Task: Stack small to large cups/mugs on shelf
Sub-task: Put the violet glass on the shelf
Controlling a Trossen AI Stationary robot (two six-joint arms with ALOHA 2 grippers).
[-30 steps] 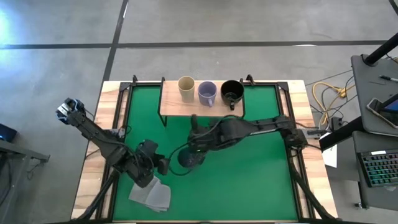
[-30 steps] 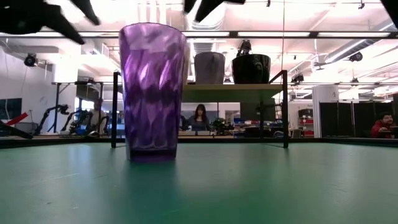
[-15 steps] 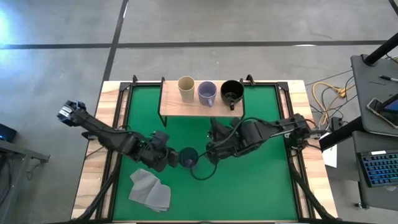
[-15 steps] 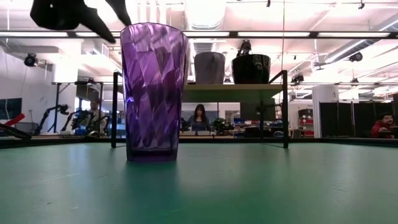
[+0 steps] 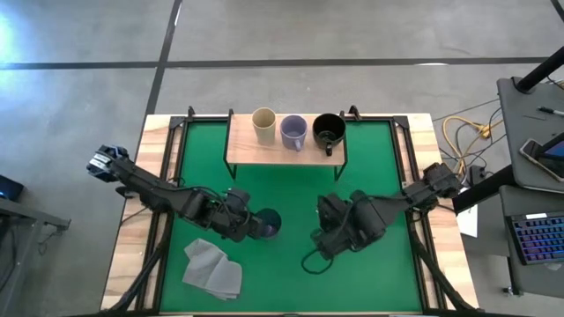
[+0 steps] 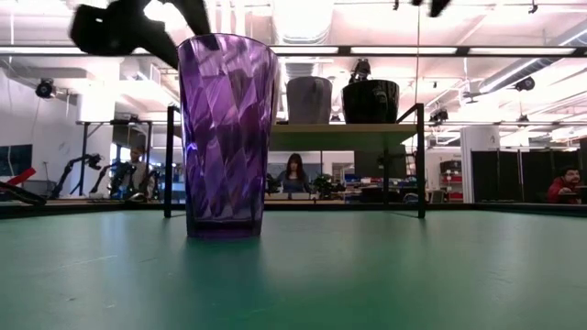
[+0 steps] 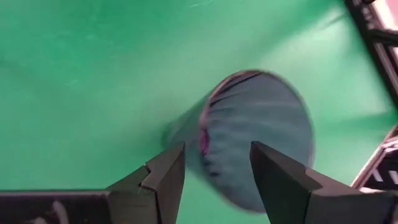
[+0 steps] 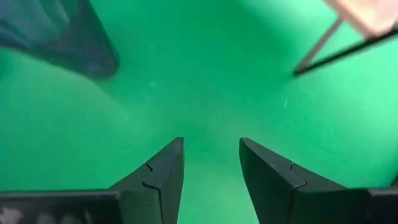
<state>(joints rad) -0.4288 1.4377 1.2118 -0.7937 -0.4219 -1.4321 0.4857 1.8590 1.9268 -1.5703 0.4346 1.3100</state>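
I should have my left gripper carry the dark purple tumbler (image 6: 226,137) by its rim to the shelf's loose end (image 5: 241,139) beside the cream cup, since that's the gripper's side.
The dark purple tumbler (image 5: 268,222) stands upright on its base on the green mat (image 5: 370,167), also in the low view (image 6: 227,137). My left gripper (image 5: 254,225) is open, just left of the tumbler and at rim height. In its wrist view (image 7: 214,171) the tumbler's near rim (image 7: 203,134) shows above the gap between the fingers, with no touch showing. My right gripper (image 5: 317,238) is open and empty over the mat to the tumbler's right. The cream cup (image 5: 263,126), lavender mug (image 5: 293,132) and black mug (image 5: 329,130) stand on the wooden shelf (image 5: 251,154).
A grey folded cloth (image 5: 214,271) lies on the mat near the front left. The shelf's left part, beyond the cream cup, is bare wood. A black metal frame (image 5: 412,176) runs along the mat's edges. The right wrist view shows a shelf leg (image 8: 336,43).
My right gripper has drawn away from above the tumbler, toward the table's right and near edges. My left gripper has gone toward the table's right edge, up to the tumbler's left side. The tumbler stays standing in place.
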